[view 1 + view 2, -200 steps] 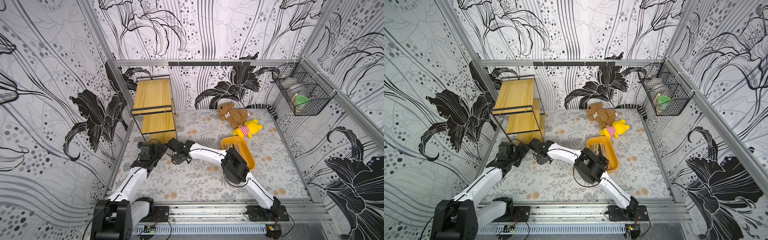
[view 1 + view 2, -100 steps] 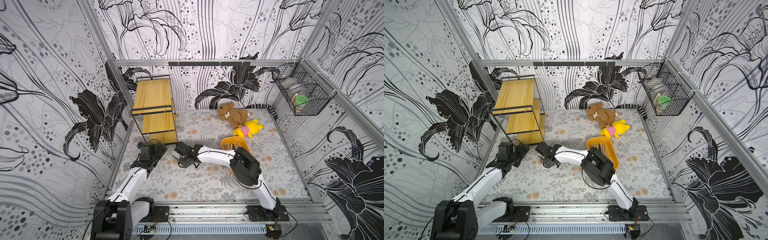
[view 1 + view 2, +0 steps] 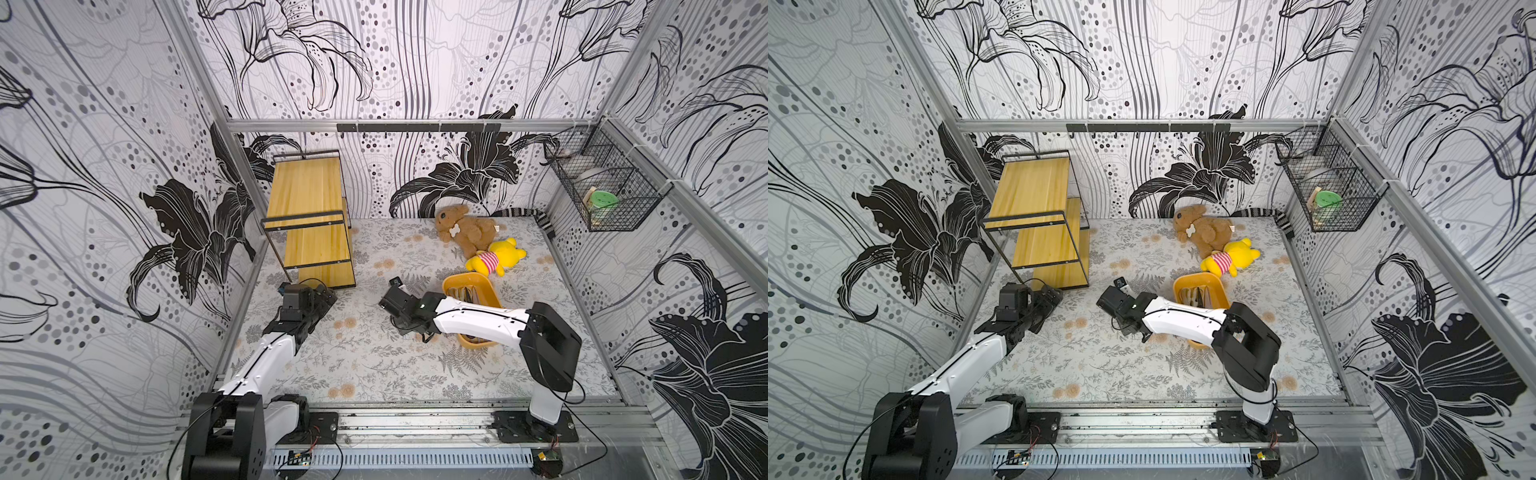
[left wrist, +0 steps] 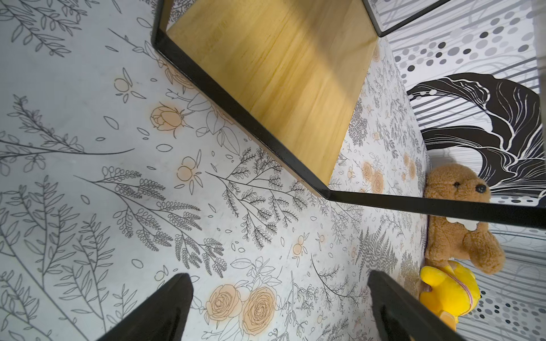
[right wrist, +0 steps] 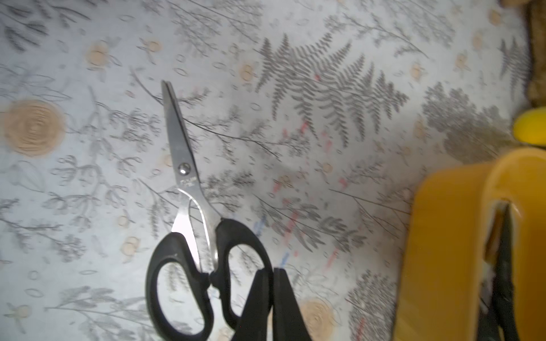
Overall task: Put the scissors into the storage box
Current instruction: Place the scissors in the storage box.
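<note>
The shut blades (image 5: 179, 133) point along the storage box's long side, so the robot's right gripper should keep going over the box and let go of the scissors onto the others (image 3: 1195, 296).
A black-handled pair of scissors (image 5: 184, 177) with shut metal blades hangs just over the floral mat. My right gripper (image 5: 273, 270) is shut on the rim of one handle ring. In both top views the right gripper (image 3: 395, 309) (image 3: 1115, 309) is near the mat's middle, just left of the storage box, and hides that pair. The storage box (image 3: 451, 282) (image 3: 1183, 282) (image 5: 443, 236) is an orange-yellow tray holding other scissors (image 3: 469, 295). My left gripper (image 4: 279, 276) (image 3: 328, 293) is open and holds nothing, low by the shelf's foot.
A yellow wooden shelf (image 3: 307, 208) with a black frame stands at the back left. A brown teddy (image 3: 465, 228) and a yellow plush (image 3: 496, 257) lie behind the box. A black wire basket (image 3: 602, 195) hangs on the right wall.
My right gripper has carried the scissors rightward from beside the shelf toward the storage box. The left arm has stayed where it was.
</note>
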Action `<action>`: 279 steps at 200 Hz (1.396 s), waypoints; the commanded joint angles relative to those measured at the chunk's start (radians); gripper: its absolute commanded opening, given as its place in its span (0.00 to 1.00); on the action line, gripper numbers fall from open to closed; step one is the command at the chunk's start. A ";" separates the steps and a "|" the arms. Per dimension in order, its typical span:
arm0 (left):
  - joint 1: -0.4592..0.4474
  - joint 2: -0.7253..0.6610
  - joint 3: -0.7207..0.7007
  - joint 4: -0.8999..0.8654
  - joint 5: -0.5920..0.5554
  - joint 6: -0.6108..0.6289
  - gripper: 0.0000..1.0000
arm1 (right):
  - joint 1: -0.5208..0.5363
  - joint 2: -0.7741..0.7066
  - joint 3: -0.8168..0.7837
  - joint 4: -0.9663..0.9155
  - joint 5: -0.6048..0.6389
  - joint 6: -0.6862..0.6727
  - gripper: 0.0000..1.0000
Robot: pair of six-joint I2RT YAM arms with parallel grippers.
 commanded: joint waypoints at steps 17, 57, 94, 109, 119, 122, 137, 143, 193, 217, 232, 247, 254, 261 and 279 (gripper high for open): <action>-0.024 0.028 0.006 0.033 0.021 0.058 0.98 | -0.116 -0.195 -0.117 -0.119 0.060 0.093 0.00; -0.088 0.075 0.055 -0.014 -0.042 0.141 0.98 | -0.273 -0.330 -0.215 -0.149 0.029 0.063 0.00; -0.152 0.126 0.125 -0.066 -0.095 0.220 0.98 | -0.399 -0.399 -0.277 -0.147 -0.073 0.000 0.00; -0.166 0.140 0.140 -0.070 -0.102 0.231 0.97 | -0.416 -0.403 -0.297 -0.143 -0.094 -0.008 0.00; -0.173 0.145 0.145 -0.068 -0.102 0.232 0.97 | -0.421 -0.398 -0.306 -0.141 -0.106 -0.007 0.00; -0.174 0.147 0.145 -0.068 -0.103 0.231 0.97 | -0.422 -0.396 -0.310 -0.140 -0.108 -0.007 0.00; -0.180 0.152 0.146 -0.061 -0.107 0.229 0.97 | -0.429 -0.384 -0.325 -0.129 -0.113 -0.008 0.00; -0.182 0.152 0.144 -0.057 -0.110 0.230 0.97 | -0.434 -0.379 -0.332 -0.121 -0.117 -0.012 0.00; -0.183 0.141 0.151 -0.052 -0.188 0.291 0.97 | -0.485 -0.324 -0.342 -0.080 -0.143 -0.055 0.00; -0.183 0.138 0.152 -0.047 -0.222 0.323 0.97 | -0.495 -0.314 -0.343 -0.059 -0.143 -0.066 0.04; -0.184 0.138 0.147 -0.026 -0.226 0.348 0.97 | -0.498 -0.316 -0.337 -0.051 -0.135 -0.070 0.18; -0.183 0.136 0.146 -0.007 -0.246 0.381 0.97 | -0.503 -0.327 -0.324 -0.054 -0.117 -0.073 0.33; -0.183 0.132 0.146 0.004 -0.260 0.401 0.97 | -0.506 -0.337 -0.320 -0.053 -0.109 -0.078 0.38; -0.183 0.132 0.146 0.013 -0.278 0.418 0.97 | -0.510 -0.350 -0.318 -0.048 -0.103 -0.083 0.43; -0.183 0.127 0.144 0.057 -0.317 0.476 0.97 | -0.538 -0.381 -0.313 -0.028 -0.097 -0.102 0.47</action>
